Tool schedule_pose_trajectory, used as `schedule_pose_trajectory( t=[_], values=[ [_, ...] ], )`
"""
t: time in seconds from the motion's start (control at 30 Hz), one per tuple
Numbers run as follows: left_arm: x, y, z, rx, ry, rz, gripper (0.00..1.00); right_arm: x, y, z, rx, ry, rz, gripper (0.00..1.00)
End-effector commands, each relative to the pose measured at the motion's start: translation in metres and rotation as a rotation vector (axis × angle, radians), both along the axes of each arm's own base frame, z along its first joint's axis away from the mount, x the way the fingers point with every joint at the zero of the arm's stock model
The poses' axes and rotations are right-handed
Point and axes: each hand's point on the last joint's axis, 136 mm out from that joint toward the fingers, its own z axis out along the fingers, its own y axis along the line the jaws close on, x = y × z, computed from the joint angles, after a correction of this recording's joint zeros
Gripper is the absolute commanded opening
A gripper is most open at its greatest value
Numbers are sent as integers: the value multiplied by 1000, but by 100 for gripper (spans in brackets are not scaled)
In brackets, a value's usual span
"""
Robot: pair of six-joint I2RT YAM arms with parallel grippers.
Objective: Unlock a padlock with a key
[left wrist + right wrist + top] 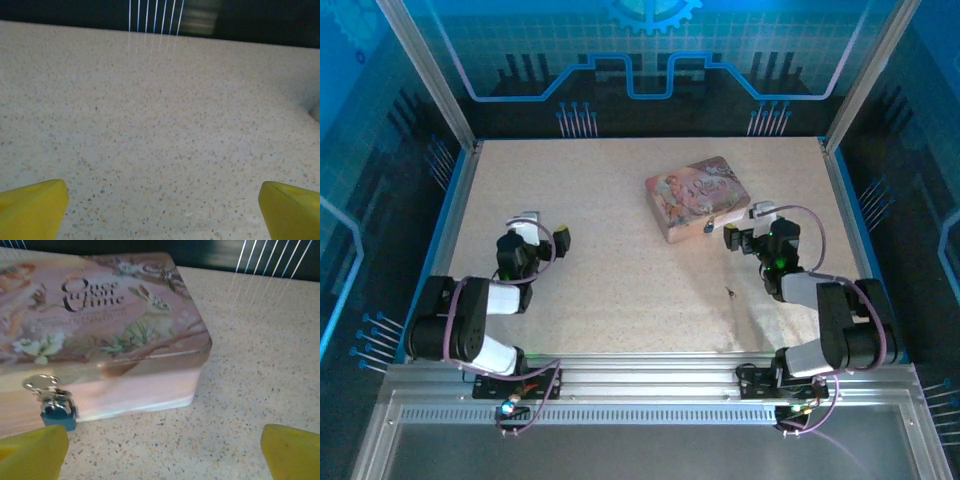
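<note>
The tin is crooked and its padlock (pixel 710 226) is at a slant. My left gripper and my right gripper should straighten the tin from both ends (pixel 740 183) before I take the key.
A small padlock (pixel 58 413) with a blue body and a silvery shackle hangs from the silvery hasp (pixel 42 383) on the front of a flat pink picture-printed tin (pixel 100 315). From above, the padlock (pixel 708 226) is on the tin's (pixel 697 196) near side. My right gripper (pixel 746 225) is open just right of it, and its yellow fingertips (pixel 35 452) stand wide in front of the tin, nothing between them (pixel 164 437). A thin dark object (pixel 730 291), possibly the key, lies on the table nearer me. My left gripper (pixel 546 228) is open over bare table (pixel 162 192).
The speckled beige table (pixel 610 270) is fenced by aluminium posts and blue panels at the back and sides. A metal rail (pixel 640 365) carrying both arm bases runs along the near edge. Open table lies between the two arms.
</note>
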Motion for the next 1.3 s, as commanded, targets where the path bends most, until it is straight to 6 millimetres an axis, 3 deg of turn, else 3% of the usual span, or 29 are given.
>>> schedule_pose_trajectory(
  t=[0.0, 0.1, 0.27, 0.37, 0.47, 0.7, 0.93, 1.07, 1.27],
  values=[
    [-2, 0, 32, 27, -76, 4, 99, -4, 2, 22, -1, -18, 18, 100],
    [-5, -1, 49, 14, -72, 15, 99, -7, 1, 38, 17, -16, 10, 100],
    [0, -10, 78, -262, 27, 46, 99, -5, 5, 58, 133, 67, 47, 100],
    [7, -23, 83, -407, 117, 23, 99, 3, 4, 64, 271, 144, 62, 100],
    [14, -40, 74, -512, 204, 18, 99, 15, 1, 64, 398, 215, 76, 100],
    [30, -125, 54, -622, 350, -143, 98, 54, -6, 54, 477, 318, 82, 100],
    [53, -197, 43, -688, 468, -292, 84, 90, -5, 39, 504, 377, 123, 100],
    [65, -228, 36, -728, 494, -349, 91, 105, -2, 27, 526, 419, 149, 100],
    [83, -260, 23, -723, 537, -384, 90, 124, 3, 10, 561, 476, 178, 100]
  ],
)
